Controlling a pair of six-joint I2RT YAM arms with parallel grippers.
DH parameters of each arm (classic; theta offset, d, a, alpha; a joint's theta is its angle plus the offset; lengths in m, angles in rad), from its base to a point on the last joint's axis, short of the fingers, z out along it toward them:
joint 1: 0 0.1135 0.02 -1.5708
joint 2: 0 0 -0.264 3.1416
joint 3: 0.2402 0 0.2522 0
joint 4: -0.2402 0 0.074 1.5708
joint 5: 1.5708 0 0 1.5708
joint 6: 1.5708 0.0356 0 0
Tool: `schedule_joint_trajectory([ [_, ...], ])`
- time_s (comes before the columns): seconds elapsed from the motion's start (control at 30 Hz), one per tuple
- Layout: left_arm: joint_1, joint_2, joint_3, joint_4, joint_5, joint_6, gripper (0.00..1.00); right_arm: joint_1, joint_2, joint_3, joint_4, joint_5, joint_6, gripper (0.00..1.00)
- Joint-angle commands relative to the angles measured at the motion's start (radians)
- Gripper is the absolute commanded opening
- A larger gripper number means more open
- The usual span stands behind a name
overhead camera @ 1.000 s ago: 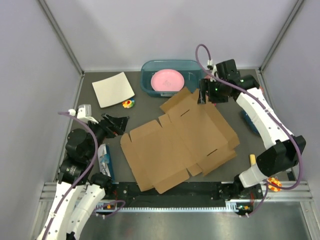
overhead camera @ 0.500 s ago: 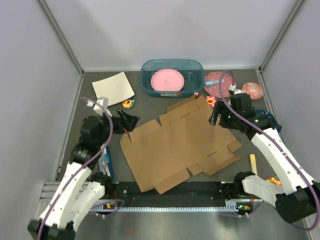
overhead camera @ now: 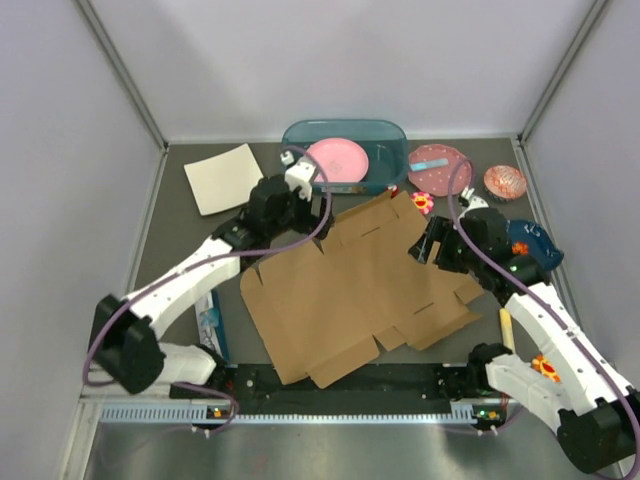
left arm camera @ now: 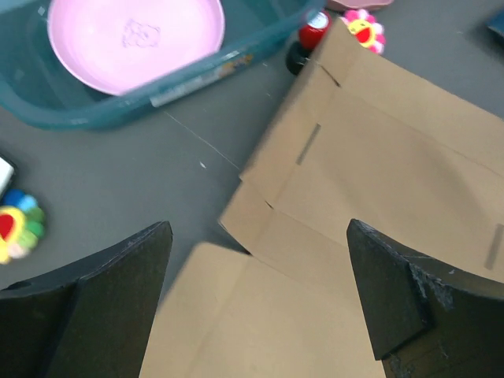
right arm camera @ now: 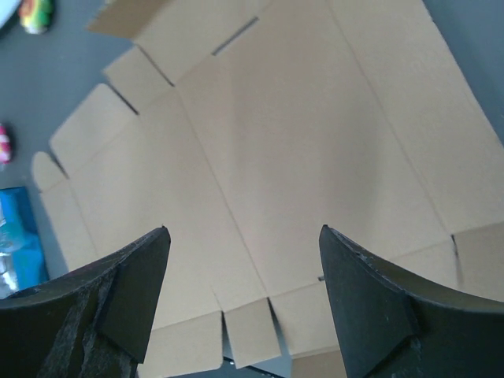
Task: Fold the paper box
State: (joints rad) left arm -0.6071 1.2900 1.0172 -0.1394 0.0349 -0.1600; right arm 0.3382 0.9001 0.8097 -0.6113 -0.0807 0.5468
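Observation:
The panels are still joined across the creases (left arm camera: 307,226). This means the whole paper box (overhead camera: 335,295) will slide and turn along when I lift its far edge and pull it.
The paper box (overhead camera: 355,285) is a flat brown cardboard sheet with flaps and slots, lying unfolded in the middle of the table. It fills the left wrist view (left arm camera: 370,181) and the right wrist view (right arm camera: 299,157). My left gripper (overhead camera: 308,218) is open and empty, hovering over the sheet's far left corner; in its own view (left arm camera: 258,236) the jaws stand wide apart above the cardboard. My right gripper (overhead camera: 420,246) is open and empty over the sheet's right part, its jaws (right arm camera: 244,236) wide apart above the flaps.
A teal tub (overhead camera: 388,135) holding a pink plate (overhead camera: 336,160) stands behind the sheet. A cream-white square sheet (overhead camera: 226,178) lies far left. A pink dotted plate (overhead camera: 438,166), a small patterned bowl (overhead camera: 504,181), small flower toys (overhead camera: 420,202) and a blue packet (overhead camera: 209,322) lie around.
My left arm has swung forward and right from the table's left side to the sheet's far left corner. My right gripper has shifted toward the front and lower over the sheet.

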Motion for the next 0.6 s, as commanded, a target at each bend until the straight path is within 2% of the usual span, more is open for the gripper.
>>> schedule_joint_trajectory([
  [0.0, 0.001, 0.136, 0.116, 0.078, -0.076, 0.212, 0.98, 0.009, -0.07, -0.001, 0.059, -0.073, 0.012, 0.77],
  [0.27, 0.0, 0.383, 0.262, 0.086, -0.02, 0.424, 0.91, 0.009, -0.168, -0.04, 0.035, -0.132, 0.005, 0.77],
  [0.57, -0.022, 0.525, 0.388, 0.066, 0.054, 0.456, 0.91, 0.008, -0.179, -0.038, 0.005, -0.137, -0.031, 0.77],
])
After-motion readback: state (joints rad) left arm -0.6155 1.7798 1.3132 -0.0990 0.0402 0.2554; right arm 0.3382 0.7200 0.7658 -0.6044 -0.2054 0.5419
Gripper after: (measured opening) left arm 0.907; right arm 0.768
